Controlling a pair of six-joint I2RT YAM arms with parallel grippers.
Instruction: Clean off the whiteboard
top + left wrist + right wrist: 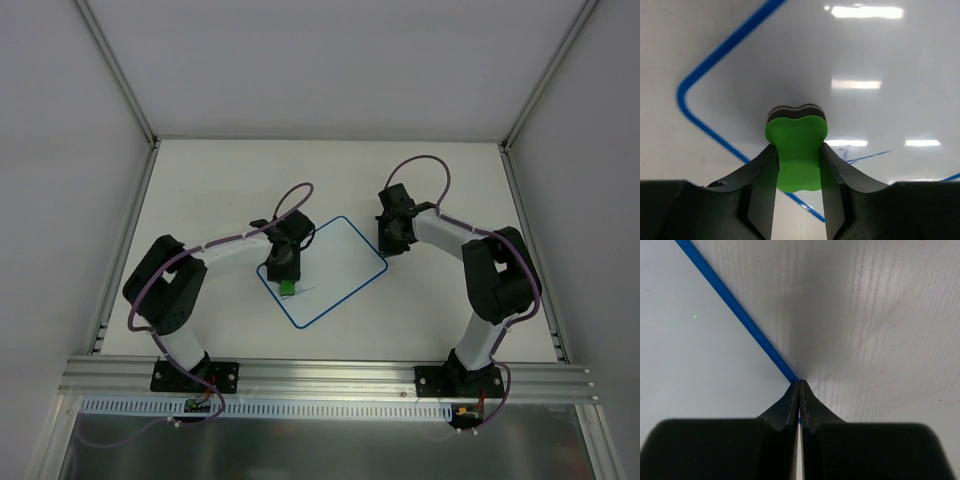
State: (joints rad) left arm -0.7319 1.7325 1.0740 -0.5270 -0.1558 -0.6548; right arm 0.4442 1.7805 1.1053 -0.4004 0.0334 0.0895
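My left gripper has the eraser close to the whiteboard's blue rim [275, 291], and the blue scribble is still beside it, so I should wipe the eraser back across the scribble [305, 290].
The whiteboard [340, 262], white with a thin blue rim, lies tilted on the table between the arms. My left gripper [285, 278] is over its near-left part, shut on a green eraser [796, 145] with a dark felt base that rests on the board [865, 50]. A thin blue scribble [867, 157] shows just right of the eraser. My right gripper [392, 244] is shut, its tips [799, 383] set down on the board's blue rim [740, 315] at the right edge; nothing shows between the fingers.
The pale table [880, 315] surrounds the board. Grey walls enclose the back and both sides, and an aluminium rail [330, 372] carrying both arm bases runs along the near edge.
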